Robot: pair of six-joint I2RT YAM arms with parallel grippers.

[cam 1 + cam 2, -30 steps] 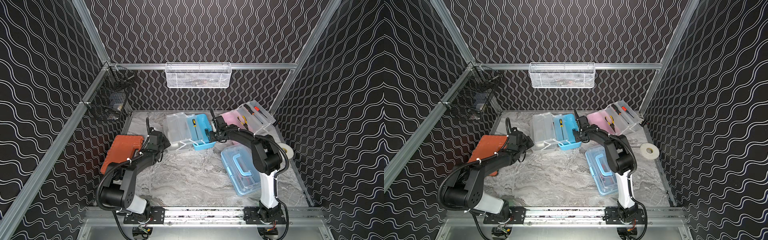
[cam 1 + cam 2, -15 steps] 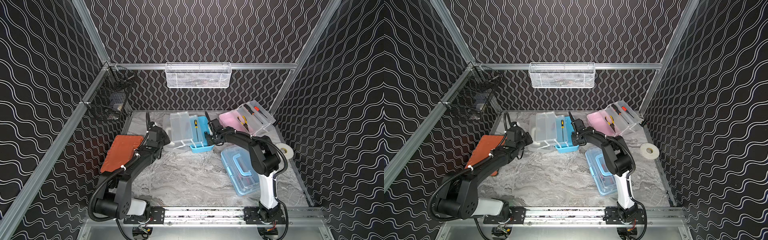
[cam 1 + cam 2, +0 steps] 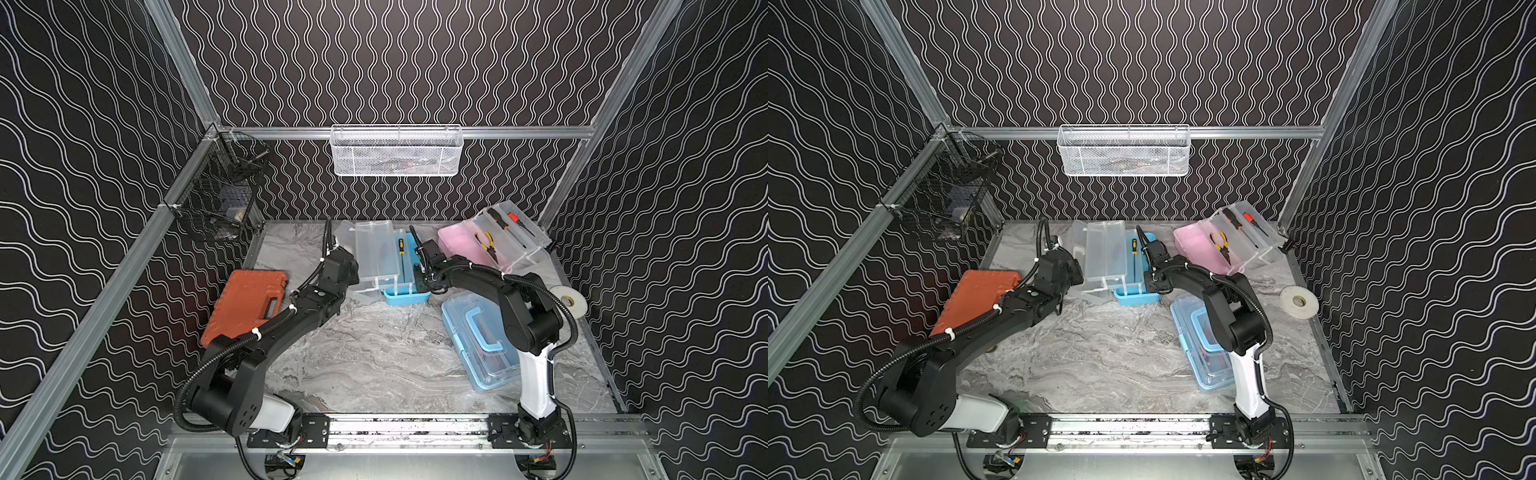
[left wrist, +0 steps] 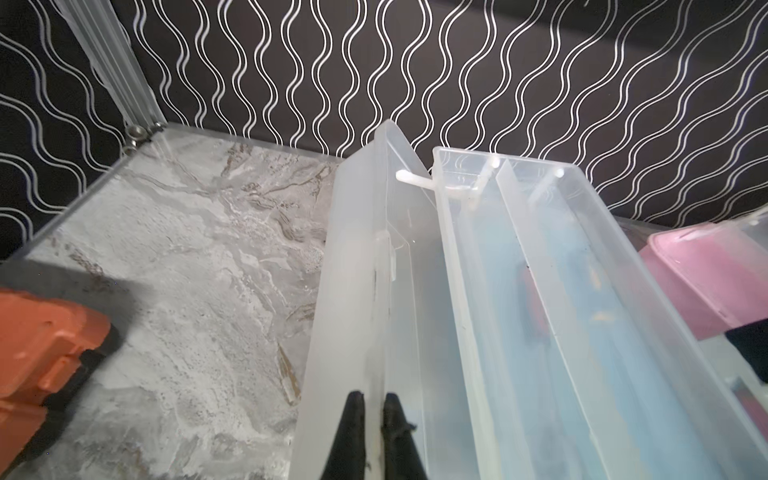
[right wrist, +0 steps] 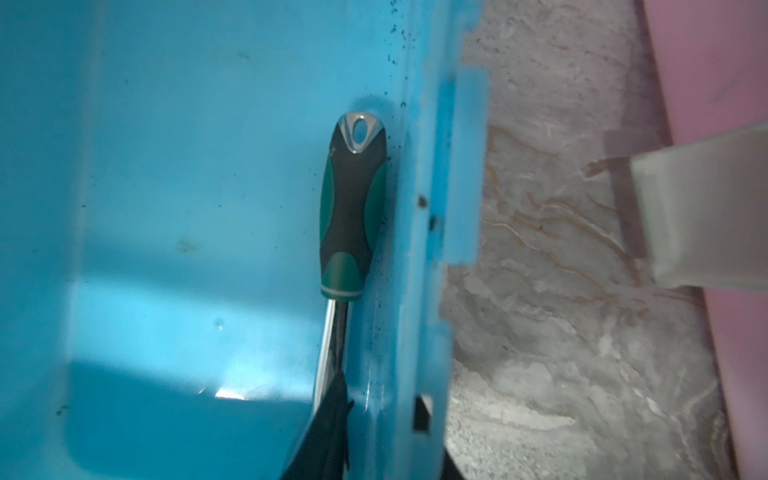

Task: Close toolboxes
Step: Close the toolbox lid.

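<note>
The light-blue toolbox (image 3: 397, 229) stands near the back wall, so next my left gripper pulls the toolbox (image 3: 405, 297) toward my base by its lid first, before my left gripper swings its lid over.
An open light-blue toolbox (image 3: 405, 296) (image 3: 1137, 297) stands at the back middle, its clear lid (image 3: 374, 249) (image 4: 374, 291) tilted up over the left side. My left gripper (image 3: 355, 277) (image 4: 376, 409) is shut on the lid's left edge. My right gripper (image 3: 420, 283) (image 5: 384, 415) is shut on the blue base's right wall (image 5: 415, 249), one finger inside beside a green-black screwdriver (image 5: 353, 208). The pink toolbox (image 3: 459, 245) (image 3: 1196, 249) lies open at the back right, pliers in its clear tray (image 3: 515, 237). A closed blue toolbox (image 3: 478, 336) (image 3: 1204, 357) lies at the front right.
An orange hard case (image 3: 249, 299) lies left of my left arm. A tape roll (image 3: 569, 301) sits by the right wall. A white mesh basket (image 3: 395, 151) hangs on the back wall, and a black wire basket (image 3: 220, 199) hangs on the left rail.
The clear lid has swung up from leaning open on the left to standing tilted over the blue base. My left arm has reached forward with it, and the box has shifted a little left.
</note>
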